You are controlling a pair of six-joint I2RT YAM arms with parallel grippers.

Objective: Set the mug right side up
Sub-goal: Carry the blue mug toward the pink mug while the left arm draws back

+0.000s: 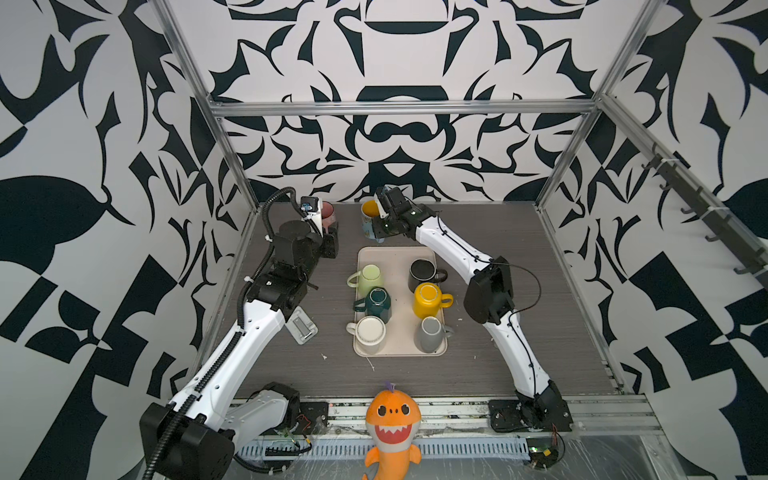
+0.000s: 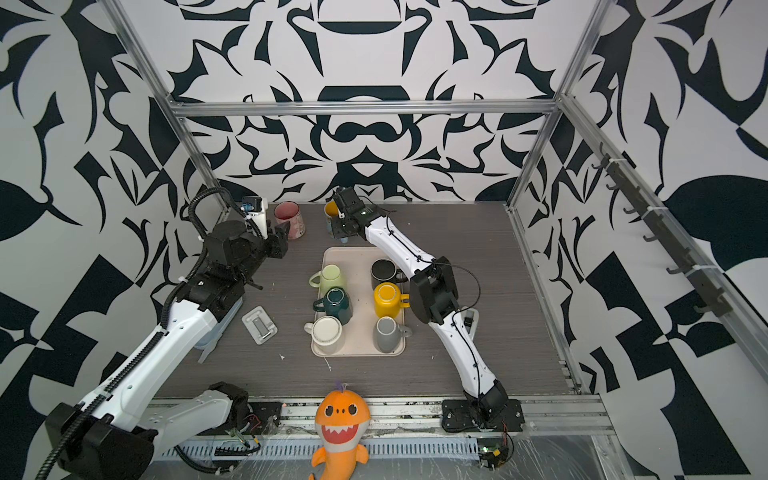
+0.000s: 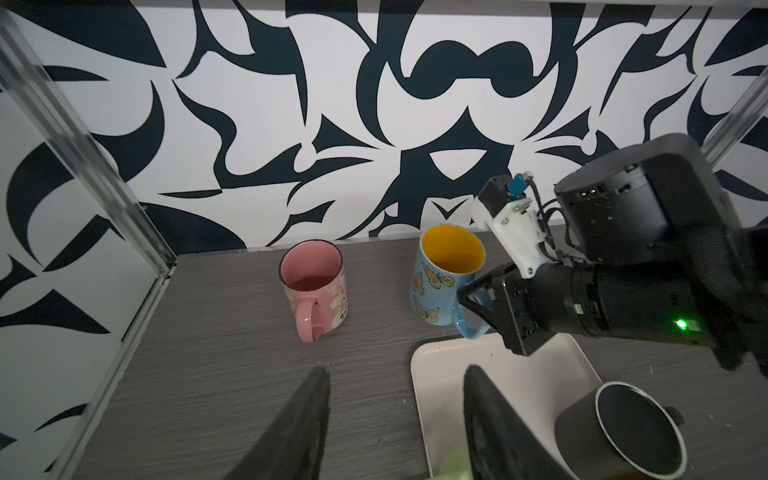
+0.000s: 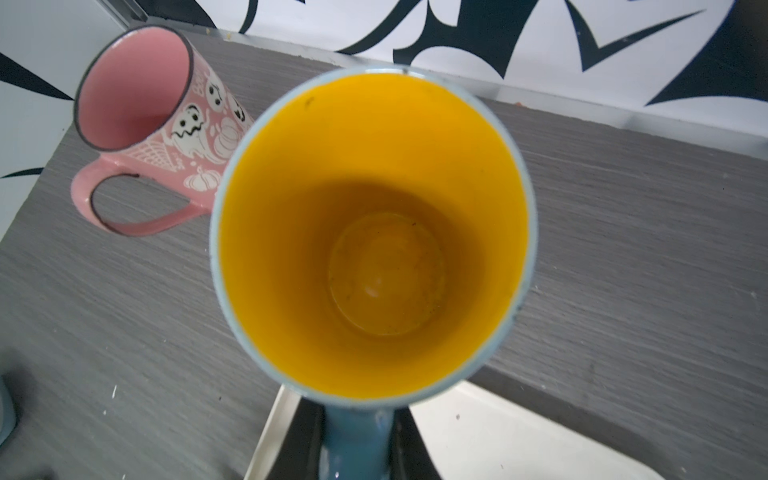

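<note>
I carry on with my right gripper toward the spot (image 1: pixel 349 232) open beside the pink mug, with the blue mug's opening up (image 1: pixel 368 208), and let the blue mug go there.
A tall blue butterfly mug (image 1: pixel 368 218) (image 2: pixel 332 212) (image 3: pixel 446 276) with a yellow inside (image 4: pixel 374 232) stands mouth up behind the tray, slightly tilted. My right gripper (image 1: pixel 379 237) (image 2: pixel 343 237) (image 3: pixel 471 297) (image 4: pixel 357 440) is shut on its blue handle. Whether its base rests on the table I cannot tell. A pink ghost-print mug (image 1: pixel 328 212) (image 2: pixel 289 218) (image 3: pixel 316 286) (image 4: pixel 137 95) stands upright to its left. My left gripper (image 1: pixel 331 243) (image 2: pixel 282 240) (image 3: pixel 395 374) hangs open and empty just in front of the pink mug.
A beige tray (image 1: pixel 399 257) (image 2: pixel 362 257) (image 3: pixel 519 374) (image 4: pixel 519 436) in mid-table carries several mugs, among them a black one (image 1: pixel 422 272) (image 3: pixel 636 432) and a yellow one (image 1: pixel 428 298). A grey metal piece (image 1: pixel 301 326) lies left of it. A plush shark (image 1: pixel 392 419) sits at the front edge. The back wall is close behind both mugs.
</note>
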